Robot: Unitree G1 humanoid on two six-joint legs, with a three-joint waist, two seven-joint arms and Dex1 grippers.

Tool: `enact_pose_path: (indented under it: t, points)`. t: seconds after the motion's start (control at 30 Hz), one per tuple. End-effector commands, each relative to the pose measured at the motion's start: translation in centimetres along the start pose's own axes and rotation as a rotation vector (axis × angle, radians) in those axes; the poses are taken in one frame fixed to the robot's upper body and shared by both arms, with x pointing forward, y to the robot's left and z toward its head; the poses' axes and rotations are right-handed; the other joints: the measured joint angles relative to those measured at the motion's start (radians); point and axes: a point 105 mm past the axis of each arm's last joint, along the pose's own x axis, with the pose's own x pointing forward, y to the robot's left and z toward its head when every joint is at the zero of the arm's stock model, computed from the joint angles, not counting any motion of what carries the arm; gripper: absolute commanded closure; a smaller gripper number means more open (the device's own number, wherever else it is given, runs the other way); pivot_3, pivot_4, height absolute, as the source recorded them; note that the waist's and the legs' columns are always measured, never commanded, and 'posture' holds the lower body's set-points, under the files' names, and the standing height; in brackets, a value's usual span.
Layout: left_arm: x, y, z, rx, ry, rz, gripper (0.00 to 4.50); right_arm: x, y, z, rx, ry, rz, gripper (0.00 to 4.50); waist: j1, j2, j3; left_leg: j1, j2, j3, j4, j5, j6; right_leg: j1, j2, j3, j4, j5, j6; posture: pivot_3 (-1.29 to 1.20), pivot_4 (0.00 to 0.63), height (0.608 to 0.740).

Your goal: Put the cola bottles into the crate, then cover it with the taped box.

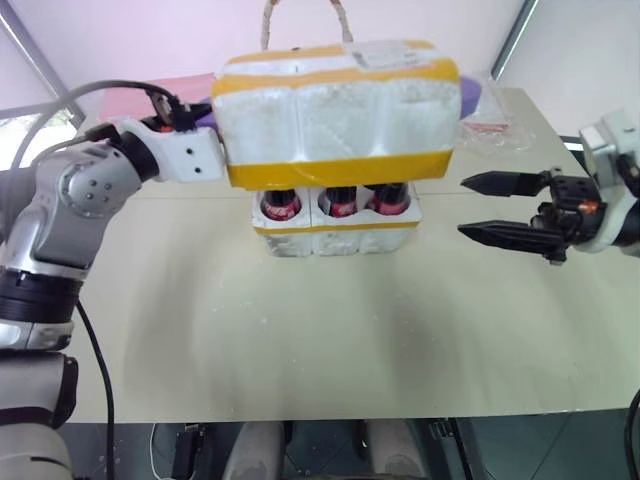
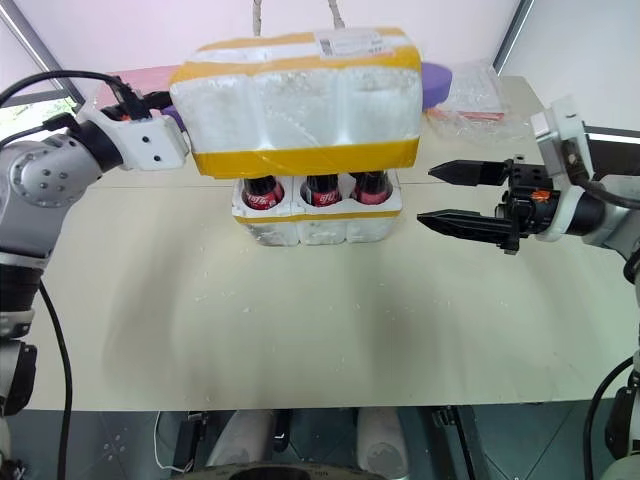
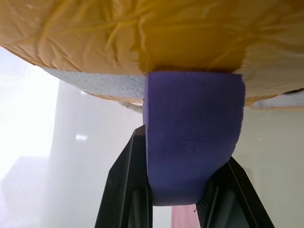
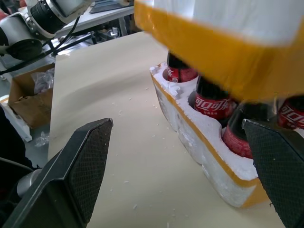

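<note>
My left gripper is holding the box with the taped box's lower edge (image 1: 340, 172) in line with the crate, and should keep lowering it until it meets the crate's rim (image 1: 335, 226), then let go.
The taped box (image 1: 335, 115), white foam with wide yellow bands and a shipping label on top, hangs in the air just above the crate (image 1: 335, 238). My left gripper (image 3: 190, 152) is shut on a purple strap (image 3: 192, 137) fixed to the box's left end. The crate is a low white foam block with a yellow band, standing mid-table. Cola bottles (image 1: 340, 203) with red labels stand in its wells, their tops hidden under the box. My right gripper (image 1: 464, 206) is open to the right of the crate, level with it, holding nothing.
A basket handle (image 1: 305, 20) rises behind the box. Clear plastic bags (image 1: 495, 125) lie at the table's back right and a pink item (image 1: 180, 90) at the back left. A cardboard carton (image 4: 28, 95) sits beyond the table. Bare beige tabletop (image 1: 300, 340) stretches in front of the crate.
</note>
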Motion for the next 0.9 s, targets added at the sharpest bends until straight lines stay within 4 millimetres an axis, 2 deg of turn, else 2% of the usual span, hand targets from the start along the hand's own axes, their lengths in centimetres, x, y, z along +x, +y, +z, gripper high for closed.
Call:
enact_pose_path:
  t: [0.03,0.17,0.3,0.47,0.53,0.57,0.73,0.9]
  points:
    - [0.3,1.2,0.2,0.093,-0.026,0.036,3.97,-0.8,0.3,1.7,-0.035,-0.041,-0.022,0.00,0.000,0.000,0.000,0.000,0.000,0.000,0.000,0.000,0.000,0.000,0.000,0.000,0.000,0.000,0.000,0.00,0.150,0.738]
    - [0.9,0.2,-0.2,0.168,-0.021,0.013,3.97,-0.9,0.4,1.7,-0.032,-0.048,-0.029,0.00,0.000,0.000,0.000,0.000,0.000,0.000,0.000,0.000,0.000,0.000,0.000,0.000,0.000,0.000,0.000,0.00,0.150,0.738]
    - [1.1,-1.9,1.4,0.174,-0.092,-0.019,3.97,-0.9,0.3,1.5,-0.027,-0.053,-0.045,0.00,0.001,0.000,0.000,0.000,0.000,0.000,0.000,0.000,0.000,0.000,0.000,0.000,0.000,0.000,0.000,0.00,0.150,0.738]
    - [0.5,-4.5,1.9,0.191,-0.096,-0.065,3.97,-0.7,0.2,1.3,-0.022,-0.055,-0.046,0.00,0.001,0.000,0.000,0.000,0.000,0.000,0.000,0.000,0.000,0.000,0.000,0.000,0.000,0.000,0.000,0.00,0.150,0.738]
    - [0.3,-5.0,1.9,0.206,-0.089,-0.061,2.94,-0.6,0.2,1.3,-0.021,-0.056,-0.046,0.00,0.002,0.000,0.000,0.000,0.000,0.000,0.000,0.000,0.000,0.000,0.000,0.000,0.001,0.000,0.000,0.00,0.150,0.738]
    - [0.3,-5.1,2.0,0.215,-0.088,-0.060,2.64,-0.6,0.1,1.3,-0.020,-0.056,-0.046,0.00,0.003,0.000,0.000,0.000,0.000,0.000,0.000,0.000,0.000,0.001,0.000,0.000,0.000,0.000,0.000,0.00,0.150,0.738]
    - [-0.3,-5.3,2.1,0.216,-0.085,-0.054,0.03,-0.4,-0.1,1.2,-0.015,-0.052,-0.043,0.00,0.003,0.000,0.000,0.000,0.000,-0.001,0.000,0.000,0.000,0.001,0.000,0.000,0.000,0.000,0.001,0.00,0.150,0.738]
    - [-2.8,-4.8,1.7,0.186,-0.075,-0.054,0.03,-0.5,-0.4,0.9,-0.006,-0.040,-0.050,0.00,-0.007,0.000,0.000,0.001,0.000,-0.001,0.000,0.000,0.000,0.001,0.000,0.000,0.000,0.000,0.000,0.00,0.150,0.738]
